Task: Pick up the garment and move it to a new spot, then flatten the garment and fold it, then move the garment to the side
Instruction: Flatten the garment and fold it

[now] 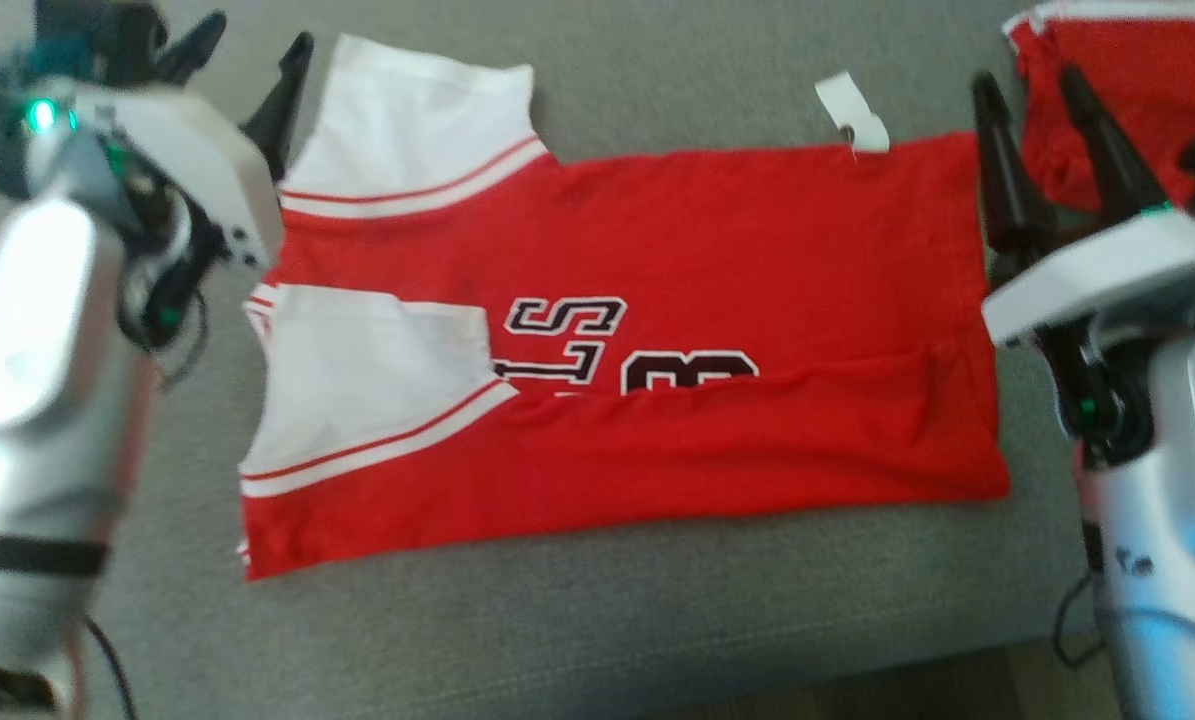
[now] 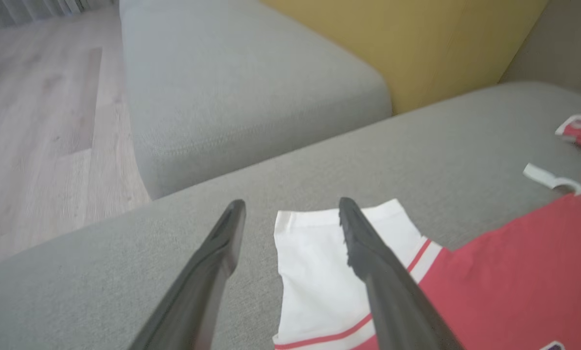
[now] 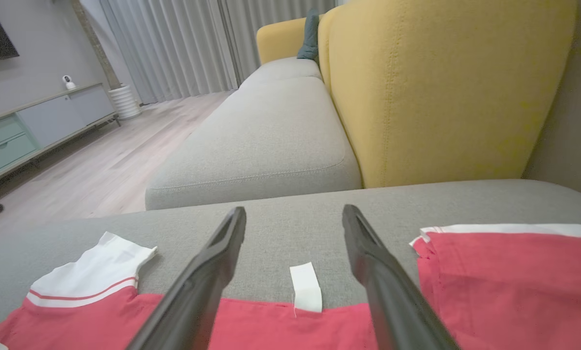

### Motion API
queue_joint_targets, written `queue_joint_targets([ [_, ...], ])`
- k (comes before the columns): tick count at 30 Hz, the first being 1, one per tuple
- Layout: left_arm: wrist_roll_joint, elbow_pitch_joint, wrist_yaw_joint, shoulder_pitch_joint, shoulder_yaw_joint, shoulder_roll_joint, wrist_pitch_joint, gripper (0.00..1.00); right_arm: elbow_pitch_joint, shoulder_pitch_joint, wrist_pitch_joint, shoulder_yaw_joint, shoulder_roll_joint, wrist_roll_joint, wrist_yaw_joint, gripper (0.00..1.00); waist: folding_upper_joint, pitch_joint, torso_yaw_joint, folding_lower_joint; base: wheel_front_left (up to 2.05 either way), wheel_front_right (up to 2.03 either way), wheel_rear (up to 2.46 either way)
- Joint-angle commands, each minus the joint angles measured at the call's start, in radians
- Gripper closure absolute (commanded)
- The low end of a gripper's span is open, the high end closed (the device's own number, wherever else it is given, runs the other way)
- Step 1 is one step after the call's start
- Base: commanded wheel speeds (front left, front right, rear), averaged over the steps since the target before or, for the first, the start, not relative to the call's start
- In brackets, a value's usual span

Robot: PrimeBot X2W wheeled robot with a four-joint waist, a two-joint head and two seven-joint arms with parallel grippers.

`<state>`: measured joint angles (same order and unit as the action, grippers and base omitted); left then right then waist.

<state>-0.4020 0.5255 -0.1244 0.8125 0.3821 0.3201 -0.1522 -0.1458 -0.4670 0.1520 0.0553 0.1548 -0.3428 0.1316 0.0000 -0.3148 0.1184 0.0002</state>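
The far white sleeve (image 1: 425,120) sticks out past the garment's red edge (image 1: 569,162), so it will poke out beyond the garment's near edge when the robot folds the garment over.
The garment (image 1: 707,250) is a red jersey with white sleeves and dark lettering. It lies flat on the grey sofa seat (image 1: 657,620) with its lower part folded up over the print. A white tag (image 1: 852,110) sticks out of its far edge. My left gripper (image 1: 257,40) stands open over the far white sleeve (image 2: 319,262), one finger above the cloth. My right gripper (image 1: 1027,85) is open at the garment's right end, fingers either side of the tag (image 3: 306,287) and above the red edge (image 3: 271,325). Neither gripper holds anything.
A second red cloth with white trim (image 1: 1137,60) lies at the far right of the seat, close to my right fingers (image 3: 514,282). A yellow backrest (image 3: 441,87) rises behind. Another grey cushion (image 2: 251,82) and wooden floor (image 2: 37,121) lie to the left.
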Motion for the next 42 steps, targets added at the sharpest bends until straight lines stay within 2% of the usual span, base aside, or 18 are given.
queue_joint_targets([
  [1, -0.049, -0.014, -0.006, 0.090, 0.040, 0.089, -0.060, 0.00, 0.030, -0.064, -0.013, 0.036, 0.008, 0.005, -0.001, 0.00, 0.0000, -0.077, 0.053, -0.0002, 0.00, 0.00, 0.00],
  [7, -0.160, 0.060, -0.006, 0.230, 0.214, 0.198, -0.152, 0.00, -0.002, -0.143, -0.034, 0.084, 0.002, 0.008, -0.001, 0.00, 0.0000, -0.138, 0.100, -0.0002, 0.00, 0.00, 0.00],
  [15, -0.205, 0.172, -0.006, 0.335, 0.325, 0.245, -0.120, 0.00, -0.030, -0.179, -0.054, 0.109, -0.007, 0.003, -0.001, 0.00, 0.0000, -0.177, 0.140, -0.0002, 0.00, 0.00, 0.00],
  [26, -0.269, 0.328, -0.006, 0.432, 0.425, 0.267, -0.100, 0.00, -0.043, -0.219, -0.061, 0.124, 0.006, 0.003, -0.001, 0.00, 0.0000, -0.224, 0.182, -0.0002, 0.00, 0.00, 0.00],
  [34, -0.410, 0.343, -0.006, 0.439, 0.489, 0.252, -0.164, 0.00, -0.053, -0.229, -0.061, 0.112, 0.010, 0.009, -0.001, 0.00, 0.0000, -0.234, 0.184, -0.0002, 0.00, 0.00, 0.00],
  [35, -0.425, 0.345, -0.006, 0.441, 0.495, 0.250, -0.175, 0.10, -0.055, -0.231, -0.060, 0.110, 0.010, 0.010, -0.001, 0.00, 0.0000, -0.234, 0.183, -0.0002, 0.00, 0.00, 0.00],
  [36, -0.436, 0.344, -0.006, 0.445, 0.500, 0.250, -0.175, 0.64, -0.057, -0.233, -0.060, 0.108, 0.011, 0.011, -0.001, 0.00, 0.0000, -0.234, 0.181, -0.0002, 0.00, 0.00, 0.00],
  [37, -0.443, 0.342, -0.006, 0.448, 0.506, 0.249, -0.168, 1.00, -0.060, -0.235, -0.059, 0.104, 0.012, 0.012, -0.001, 0.00, 0.0000, -0.234, 0.178, -0.0002, 0.00, 0.00, 0.00],
  [42, -0.473, 0.343, -0.006, 0.459, 0.518, 0.240, -0.085, 1.00, -0.078, -0.238, -0.058, 0.083, 0.022, 0.019, -0.001, 0.00, 0.0000, -0.220, 0.152, -0.0002, 0.00, 0.00, 0.00],
])
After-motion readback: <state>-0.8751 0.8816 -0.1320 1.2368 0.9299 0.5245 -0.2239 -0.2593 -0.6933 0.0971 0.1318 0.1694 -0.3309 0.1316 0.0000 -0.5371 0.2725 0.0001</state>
